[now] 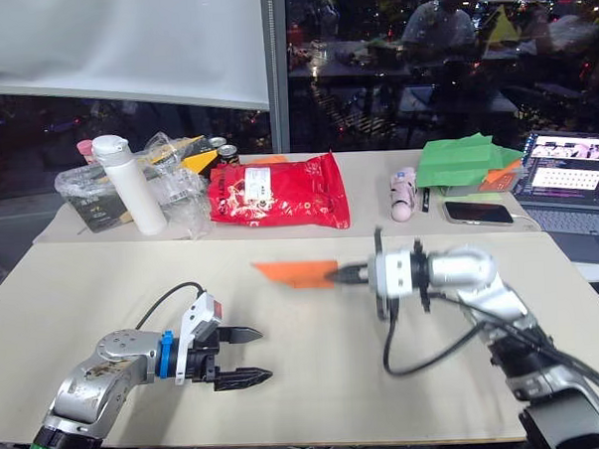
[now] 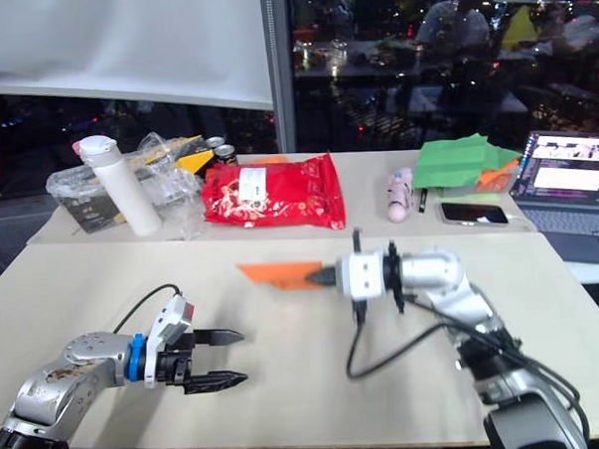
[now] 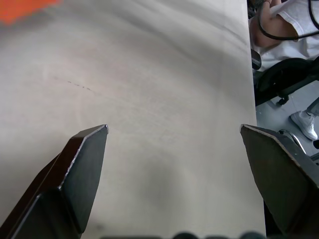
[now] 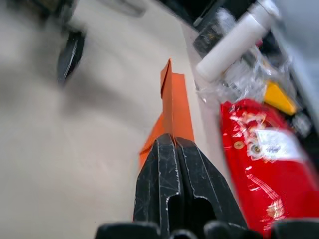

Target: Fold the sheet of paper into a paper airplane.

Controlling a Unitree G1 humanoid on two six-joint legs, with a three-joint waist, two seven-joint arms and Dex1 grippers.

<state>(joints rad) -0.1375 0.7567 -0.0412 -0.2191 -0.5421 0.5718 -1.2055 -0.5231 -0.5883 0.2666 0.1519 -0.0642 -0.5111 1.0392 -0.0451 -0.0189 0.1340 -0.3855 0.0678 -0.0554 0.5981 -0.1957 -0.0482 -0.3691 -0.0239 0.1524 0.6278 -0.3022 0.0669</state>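
I expect the folded layers of the orange paper airplane (image 1: 298,274) to spread out wide when I open it, because it is a narrow pointed shape (image 1: 272,270) held at one end.
The orange paper airplane (image 1: 297,272) is a narrow pointed folded shape at the middle of the table, reaching left from my right gripper (image 1: 339,274). That gripper is shut on the airplane's right end. In the right wrist view the folded paper (image 4: 173,107) stands on edge straight out from the closed fingertips (image 4: 164,149). It is held clear of the table. My left gripper (image 1: 260,354) hovers open near the table's front left with nothing between its fingers (image 3: 84,154), well apart from the airplane. A corner of orange paper (image 3: 25,7) shows far ahead of it.
Along the back of the table (image 1: 103,283) stand a white bottle (image 1: 129,182), a clear plastic bag (image 1: 174,185), a red packet (image 1: 278,193), a pink object (image 1: 404,195), green folded paper (image 1: 466,160), a phone (image 1: 476,213) and a laptop (image 1: 571,178).
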